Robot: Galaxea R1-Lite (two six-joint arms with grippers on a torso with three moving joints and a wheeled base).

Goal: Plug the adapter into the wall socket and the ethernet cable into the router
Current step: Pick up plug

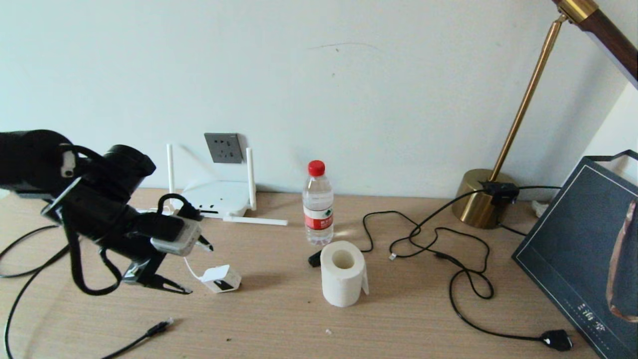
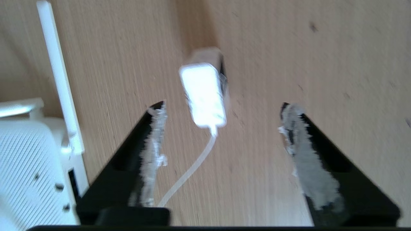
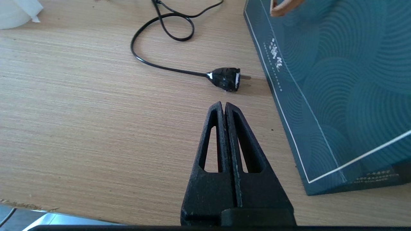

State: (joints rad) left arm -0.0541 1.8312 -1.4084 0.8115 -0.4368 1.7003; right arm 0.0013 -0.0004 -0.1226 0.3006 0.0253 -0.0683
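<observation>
I should go on moving my left gripper forward until its open fingers are on either side of the adapter's body [image 1: 227, 278] before I close them, because the white adapter's cord end [image 1: 207, 274] faces them.
The white cube adapter [image 1: 222, 279] lies on the wooden table, dark panel facing the front, free of any grip. Its thin white cord [image 2: 189, 170] runs back between my fingers. My left gripper [image 1: 198, 269] hovers just left of it, open, with the adapter [image 2: 204, 94] just beyond the fingertips. Behind it the white router [image 1: 217, 197] stands against the wall, under the dark-grey wall socket [image 1: 223, 147]. The ethernet cable's plug [image 1: 159, 327] rests near the table's front left. My right gripper [image 3: 223, 104] is shut and empty, low over the table at the right.
A water bottle [image 1: 318, 204] and a toilet-paper roll [image 1: 343, 273] stand mid-table. The brass lamp [image 1: 481, 202] is at the back right; its black cord loops to a chunky plug [image 3: 226, 79]. A dark blue bag [image 1: 583, 239] stands at the right edge.
</observation>
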